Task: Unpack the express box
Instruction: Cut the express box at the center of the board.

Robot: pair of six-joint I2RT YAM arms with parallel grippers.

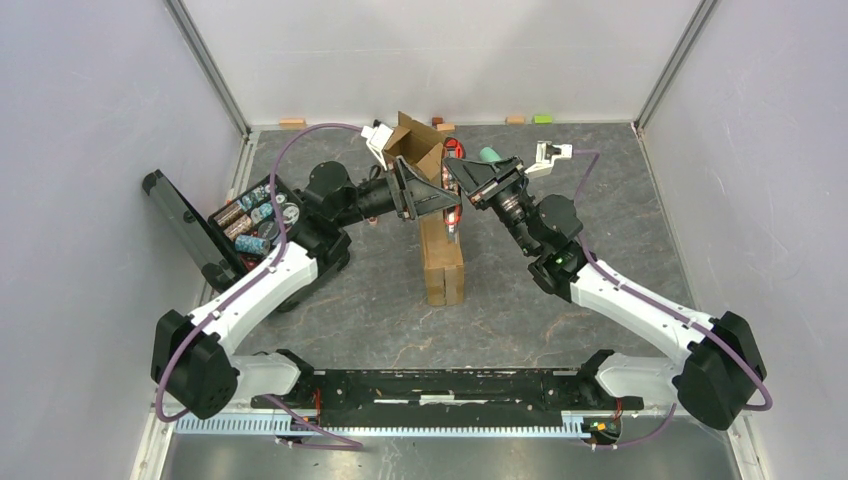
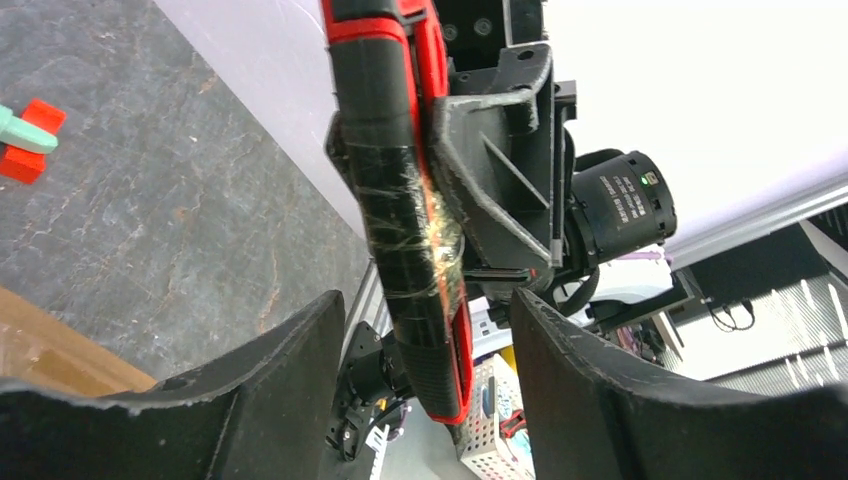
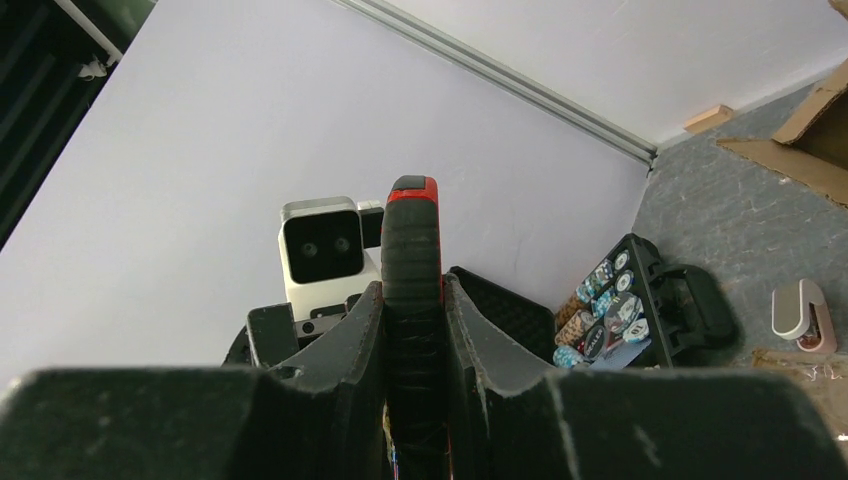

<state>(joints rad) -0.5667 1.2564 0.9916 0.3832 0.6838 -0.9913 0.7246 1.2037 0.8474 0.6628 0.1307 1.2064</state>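
The cutter point(image 2: 388, 200) lies across my right gripper, and its end point(image 2: 436, 385) should be held steady by my left gripper while my right gripper turns to line up with it for cutting.
The express box point(image 1: 443, 268), brown cardboard, stands mid-table with a separate open box behind it. Above it both arms meet. My right gripper point(image 3: 413, 335) is shut on a red-and-black cutter point(image 3: 412, 270) wrapped in black tape, its pads flat against both sides. In the left wrist view the same cutter point(image 2: 408, 240) hangs between the fingers of my left gripper point(image 2: 430, 400), which is open with a gap on each side. From above, the left gripper point(image 1: 437, 196) and right gripper point(image 1: 460, 182) sit close together over the box.
An open black case of poker chips point(image 1: 255, 222) lies at the left, its lid point(image 1: 185, 225) tipped outward. Small wooden and coloured blocks point(image 1: 515, 119) line the back wall. A teal piece on a red block point(image 2: 25, 135) lies behind the box.
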